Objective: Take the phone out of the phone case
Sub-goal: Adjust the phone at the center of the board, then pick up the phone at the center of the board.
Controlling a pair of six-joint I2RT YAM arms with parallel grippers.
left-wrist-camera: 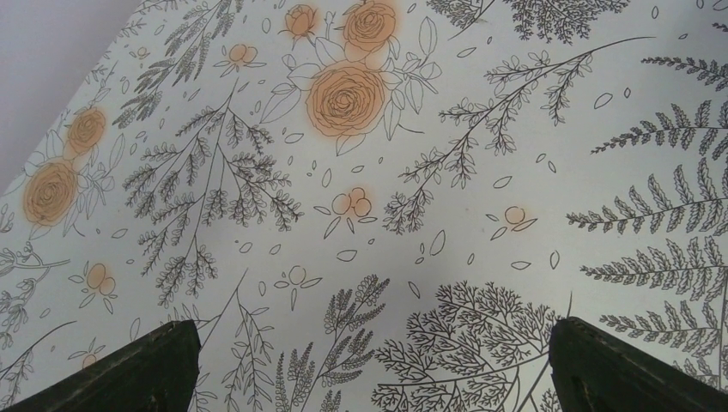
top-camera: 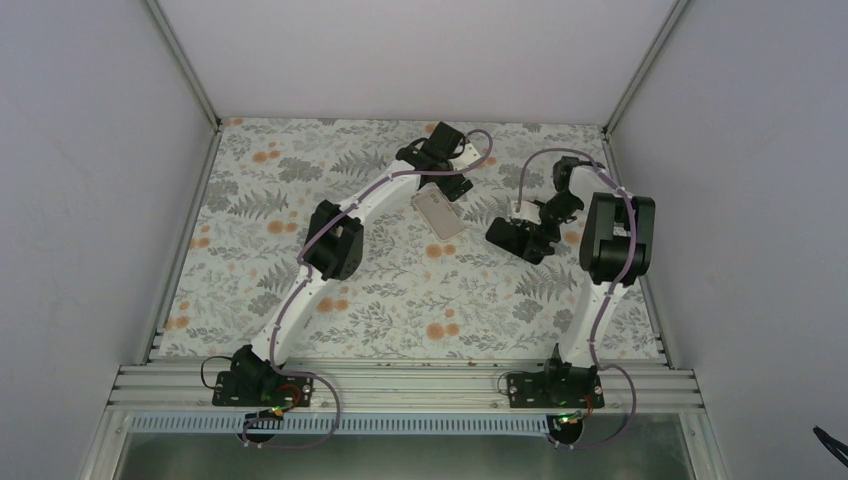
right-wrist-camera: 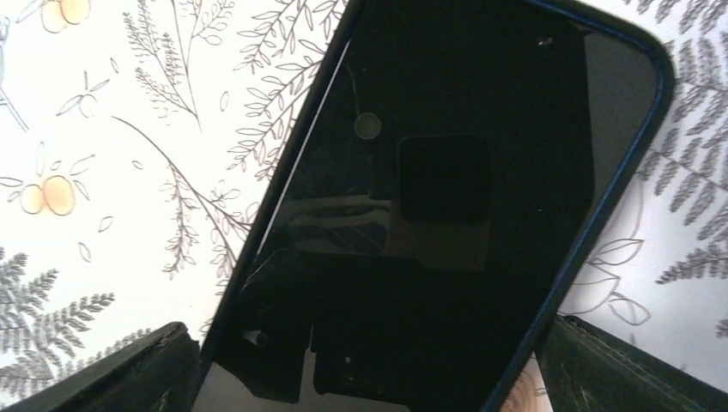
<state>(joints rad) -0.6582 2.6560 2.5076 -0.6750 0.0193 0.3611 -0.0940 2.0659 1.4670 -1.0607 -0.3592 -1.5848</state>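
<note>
The phone (right-wrist-camera: 421, 232) sits at an angle between my right gripper's fingers, so I should turn my right gripper square to the long edges (right-wrist-camera: 578, 257) before I close it and lift.
The phone (right-wrist-camera: 446, 172) lies screen up, its glass black and glossy, with the dark blue rim of the phone case (right-wrist-camera: 601, 215) around it. My right gripper (right-wrist-camera: 367, 343) straddles its near end, open at full width. The fingers (right-wrist-camera: 154, 369) stand just outside the case's two long edges, and whether they touch them I cannot tell. From above, the right gripper (top-camera: 515, 238) is low over the table, right of centre. My left gripper (top-camera: 425, 155) is at the back centre, open; in its own view the left gripper (left-wrist-camera: 373, 360) has only tablecloth between its fingers.
A pale beige flat rectangle (top-camera: 438, 213), about phone-sized, lies on the floral tablecloth (top-camera: 400, 290) between the two grippers; I cannot tell what it is. White walls (top-camera: 100, 200) close the table on three sides. The right arm's elbow (top-camera: 615, 240) stands high near the right wall.
</note>
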